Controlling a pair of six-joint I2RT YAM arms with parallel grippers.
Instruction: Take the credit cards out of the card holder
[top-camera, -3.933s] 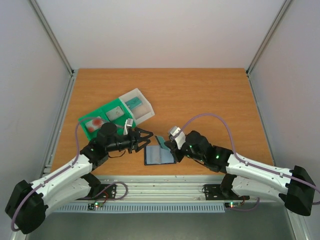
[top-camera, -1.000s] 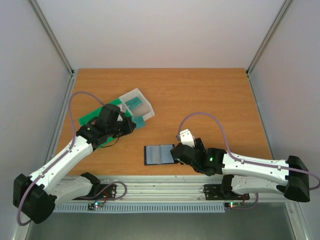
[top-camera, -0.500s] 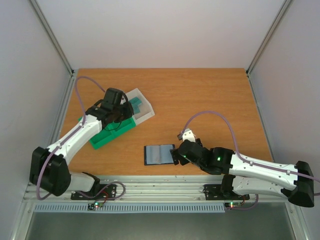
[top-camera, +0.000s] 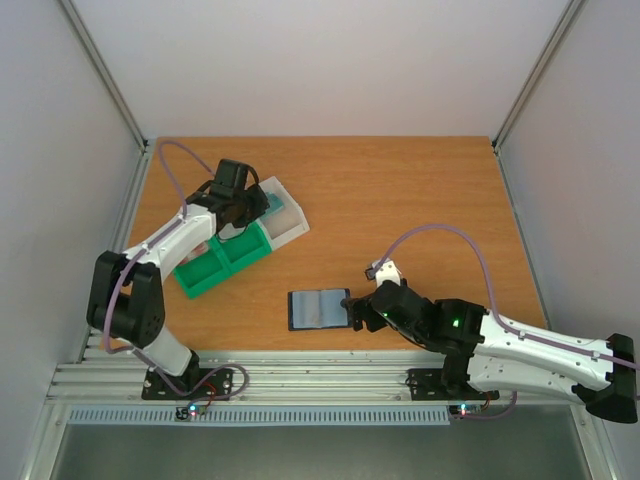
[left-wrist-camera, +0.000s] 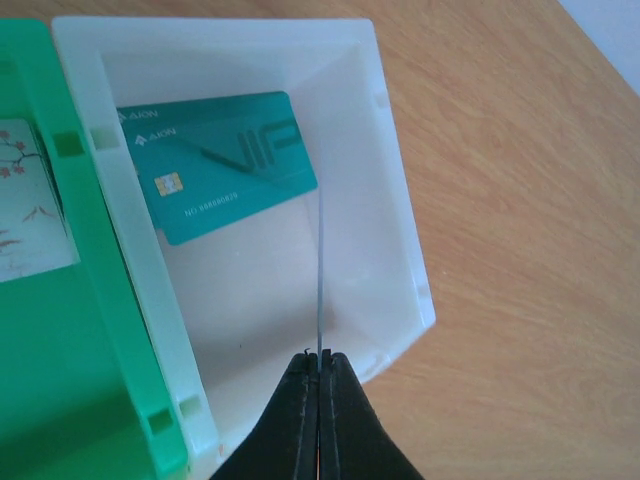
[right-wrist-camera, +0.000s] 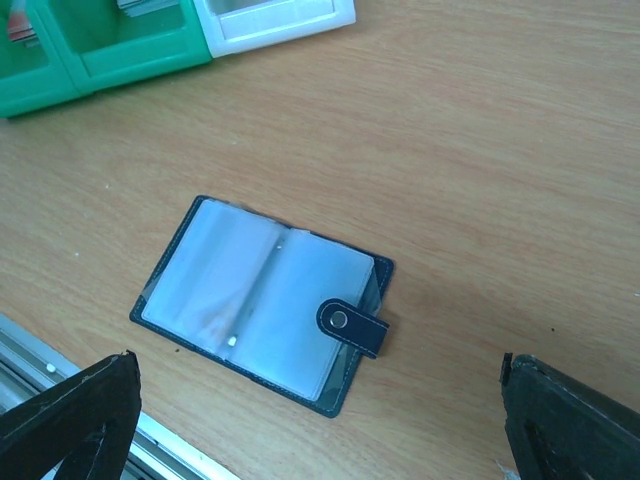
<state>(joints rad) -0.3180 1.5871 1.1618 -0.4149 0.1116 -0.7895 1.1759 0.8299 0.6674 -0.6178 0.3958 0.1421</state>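
Note:
The thin credit card (left-wrist-camera: 320, 270) is clear of the white bin's sides, so my left gripper should carry on going down and let go of it over the teal credit card (left-wrist-camera: 235, 170).
The card holder (top-camera: 318, 309) lies open on the table near the front edge, its clear sleeves up and its tab clasp (right-wrist-camera: 352, 326) on the right side. My right gripper (top-camera: 356, 311) hovers open at its right edge; in the right wrist view the holder (right-wrist-camera: 262, 300) lies in front of the wide-apart fingers (right-wrist-camera: 70, 420). My left gripper (left-wrist-camera: 318, 358) is shut on a thin credit card (left-wrist-camera: 320, 270), seen edge-on, over the white bin (left-wrist-camera: 395, 200). A teal credit card (left-wrist-camera: 220, 165) lies flat in that bin. In the top view the left gripper (top-camera: 254, 204) is over the bin (top-camera: 288, 222).
A green compartment tray (top-camera: 222, 258) adjoins the white bin at the back left; one of its compartments holds a pale card with a red pattern (left-wrist-camera: 25, 190). The aluminium rail (top-camera: 300, 375) runs along the table's near edge just below the holder.
My left arm has swung from beside the card holder to the white bin, carrying the card. The right arm has shifted slightly by the holder, its gripper now open.

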